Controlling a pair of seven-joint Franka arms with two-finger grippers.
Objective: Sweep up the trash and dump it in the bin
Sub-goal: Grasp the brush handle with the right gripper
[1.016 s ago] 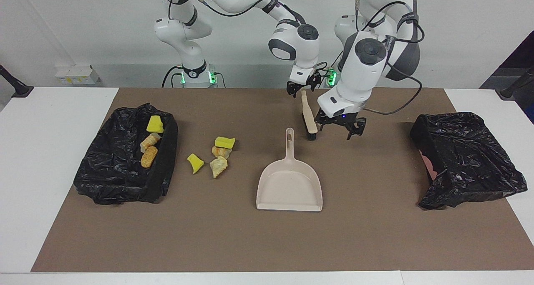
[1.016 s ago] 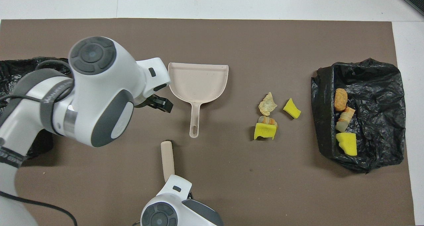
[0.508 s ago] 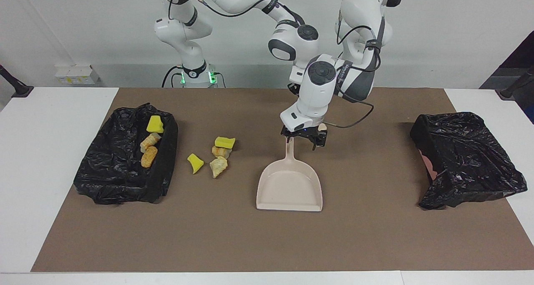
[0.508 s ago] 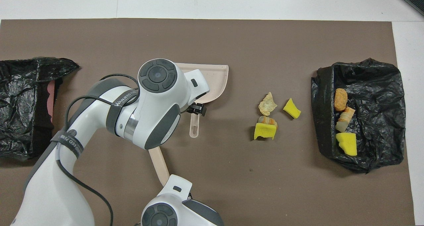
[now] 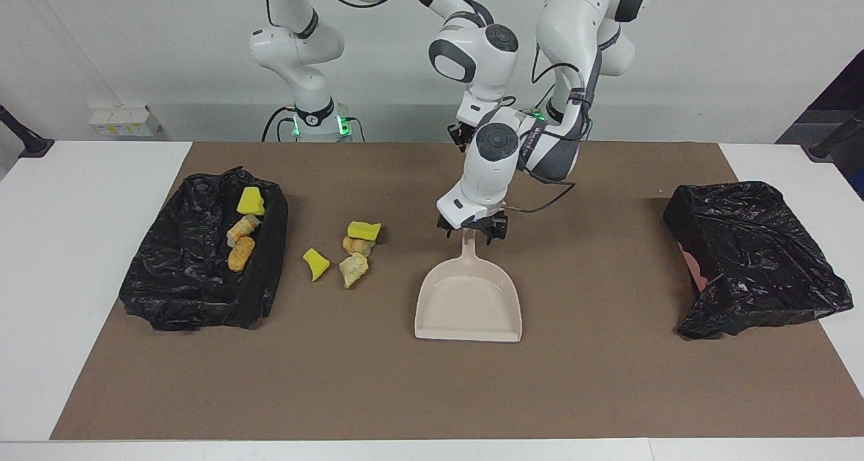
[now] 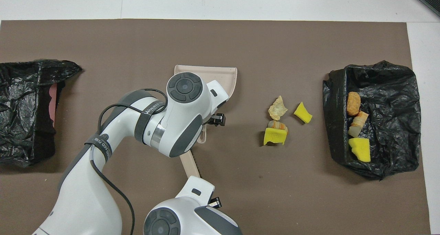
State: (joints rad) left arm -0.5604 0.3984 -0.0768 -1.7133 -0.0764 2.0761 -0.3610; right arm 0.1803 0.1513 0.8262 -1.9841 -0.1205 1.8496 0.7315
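Note:
The loose trash lumps [image 6: 275, 132] should all slide out when the robot tips the beige dustpan over the bin, because the dustpan has a wide straight front edge [image 6: 206, 67].
A beige dustpan [image 5: 469, 302] [image 6: 225, 78] lies mid-mat, handle toward the robots. My left gripper [image 5: 470, 229] is low over that handle, open, one finger [image 6: 217, 119] on each side of it. My right gripper [image 5: 460, 136] is shut on the brush, whose beige handle [image 6: 190, 162] shows in the overhead view; the left arm hides the bristles. Several trash lumps lie on the mat between dustpan and bin: a yellow chunk [image 5: 364, 230] [image 6: 275, 137], an orange bit [image 5: 356, 245], a beige lump [image 5: 354, 270] [image 6: 277, 108] and another yellow piece [image 5: 315, 264] [image 6: 303, 112].
A black-lined bin [image 5: 260, 299] [image 6: 395, 87] toward the right arm's end holds several more lumps. A second black-lined bin [image 5: 756, 258] [image 6: 24, 100] sits toward the left arm's end. A brown mat [image 5: 607, 380] covers the white table.
My left gripper swung from beside the brush to the dustpan handle and came down around it. My right gripper shut on the brush and tilted its head toward the left arm's end.

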